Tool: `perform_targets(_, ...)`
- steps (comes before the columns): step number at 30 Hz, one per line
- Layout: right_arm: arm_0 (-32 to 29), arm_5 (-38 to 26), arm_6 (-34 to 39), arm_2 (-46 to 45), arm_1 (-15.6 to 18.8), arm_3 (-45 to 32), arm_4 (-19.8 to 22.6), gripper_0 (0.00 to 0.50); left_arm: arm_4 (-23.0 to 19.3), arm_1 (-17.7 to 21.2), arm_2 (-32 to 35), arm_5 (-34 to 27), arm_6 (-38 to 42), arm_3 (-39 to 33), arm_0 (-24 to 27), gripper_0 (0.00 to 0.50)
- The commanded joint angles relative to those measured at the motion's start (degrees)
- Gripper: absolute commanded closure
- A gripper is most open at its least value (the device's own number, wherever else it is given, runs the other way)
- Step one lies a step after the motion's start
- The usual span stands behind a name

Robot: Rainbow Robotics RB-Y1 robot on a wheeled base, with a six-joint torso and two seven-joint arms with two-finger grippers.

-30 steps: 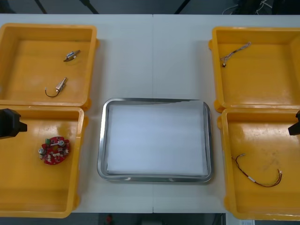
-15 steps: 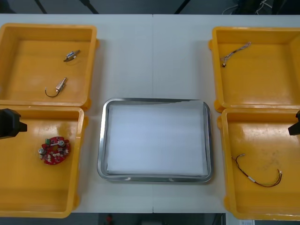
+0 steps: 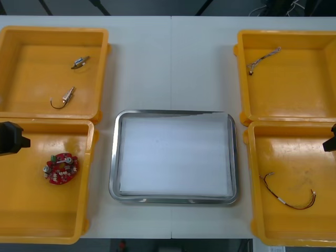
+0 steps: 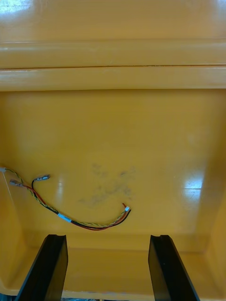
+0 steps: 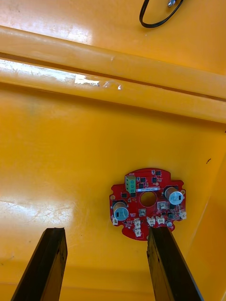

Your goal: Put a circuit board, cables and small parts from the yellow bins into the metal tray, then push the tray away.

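A white sleeve (image 3: pixel 282 200) is holding the wires together midway, so the red and yellow cable (image 3: pixel 296 208) will come up as one and keep its curve when I lift it.
A round red circuit board (image 3: pixel 61 168) lies in the near left yellow bin (image 3: pixel 88 181). My left gripper (image 3: pixel 11 138) hangs over that bin's left side. In the left wrist view it (image 5: pixel 106 265) stands open, the circuit board (image 5: pixel 148 202) just beyond its right finger (image 5: pixel 172 268). A red and yellow cable (image 3: pixel 283 201) lies in the near right yellow bin (image 3: pixel 251 181). My right gripper (image 3: pixel 331 142) hovers at that bin's right edge and is open (image 4: pixel 108 265), with the cable (image 4: pixel 63 217) a little ahead of its fingers. The metal tray (image 3: pixel 113 157), white inside, sits between the bins with nothing in it.
The far left bin (image 3: pixel 103 68) holds two small metal parts (image 3: pixel 80 62), one (image 3: pixel 67 96) with a black cable loop (image 5: pixel 155 16). The far right bin (image 3: pixel 240 68) holds a thin twisted cable (image 3: pixel 262 58). Bare table stretches beyond the tray.
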State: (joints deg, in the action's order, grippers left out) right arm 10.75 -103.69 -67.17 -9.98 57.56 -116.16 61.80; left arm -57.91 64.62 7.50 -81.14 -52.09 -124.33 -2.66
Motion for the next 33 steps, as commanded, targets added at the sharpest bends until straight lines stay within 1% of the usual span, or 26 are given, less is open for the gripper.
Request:
perform_targets(1, -0.65, 0.42, 1.6, -1.71, -0.08, -1.18, -0.45, 0.0, -0.36, 2.62, 1.82, -0.42, 0.41, -0.48, 0.72, 0.0)
perform_targets(33, -0.65, 0.42, 1.6, -1.71, -0.08, -1.18, -0.45, 0.0, -0.36, 2.62, 1.82, -0.42, 0.41, -0.48, 0.72, 0.0)
